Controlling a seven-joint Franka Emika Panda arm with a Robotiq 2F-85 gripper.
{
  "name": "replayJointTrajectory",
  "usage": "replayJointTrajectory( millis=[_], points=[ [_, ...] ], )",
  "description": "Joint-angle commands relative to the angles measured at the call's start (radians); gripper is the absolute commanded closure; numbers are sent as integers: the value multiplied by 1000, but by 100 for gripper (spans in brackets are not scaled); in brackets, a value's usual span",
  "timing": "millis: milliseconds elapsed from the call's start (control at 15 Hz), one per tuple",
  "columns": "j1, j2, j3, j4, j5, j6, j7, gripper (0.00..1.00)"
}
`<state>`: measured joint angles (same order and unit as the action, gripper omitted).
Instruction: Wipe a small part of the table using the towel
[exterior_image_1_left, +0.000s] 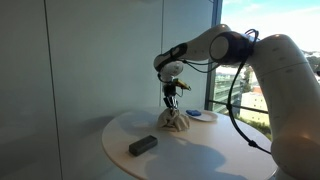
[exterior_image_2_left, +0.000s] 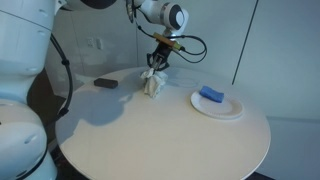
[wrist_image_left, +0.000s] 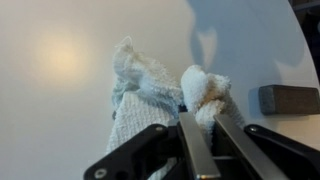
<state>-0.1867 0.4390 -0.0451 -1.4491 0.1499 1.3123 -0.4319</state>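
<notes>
My gripper needs to move down until the towel spreads against the table (exterior_image_2_left: 168, 98) before it sweeps. The towel is hanging from my gripper with only its lower end (exterior_image_2_left: 153, 93) touching.
A white towel (exterior_image_1_left: 174, 122) hangs bunched from my gripper (exterior_image_1_left: 172, 99), its lower end resting on the round white table (exterior_image_1_left: 200, 155). It shows in both exterior views, also near the table's back (exterior_image_2_left: 153, 84) under my gripper (exterior_image_2_left: 157, 66). In the wrist view the two metal fingers (wrist_image_left: 207, 118) are shut on a fold of the towel (wrist_image_left: 140, 90), which spreads over the table below.
A dark rectangular block (exterior_image_1_left: 142, 145) lies on the table, also seen in an exterior view (exterior_image_2_left: 105, 83) and the wrist view (wrist_image_left: 290, 98). A white plate (exterior_image_2_left: 228, 110) holds a blue sponge (exterior_image_2_left: 211, 95). A window stands behind the table (exterior_image_1_left: 265, 60).
</notes>
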Motion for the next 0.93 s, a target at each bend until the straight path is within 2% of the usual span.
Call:
replayJointTrajectory(
  millis=[0,200,600,733,867],
  points=[
    [19,19,-7,-72,19,152,140,93],
    [22,84,-21,-63,-14,353,214,93],
    [16,131,-57,70,-79,488,332,93],
    [26,137,-72,64,-106,574,401,93],
    [40,119,-64,-8,-112,614,443,93]
  ],
)
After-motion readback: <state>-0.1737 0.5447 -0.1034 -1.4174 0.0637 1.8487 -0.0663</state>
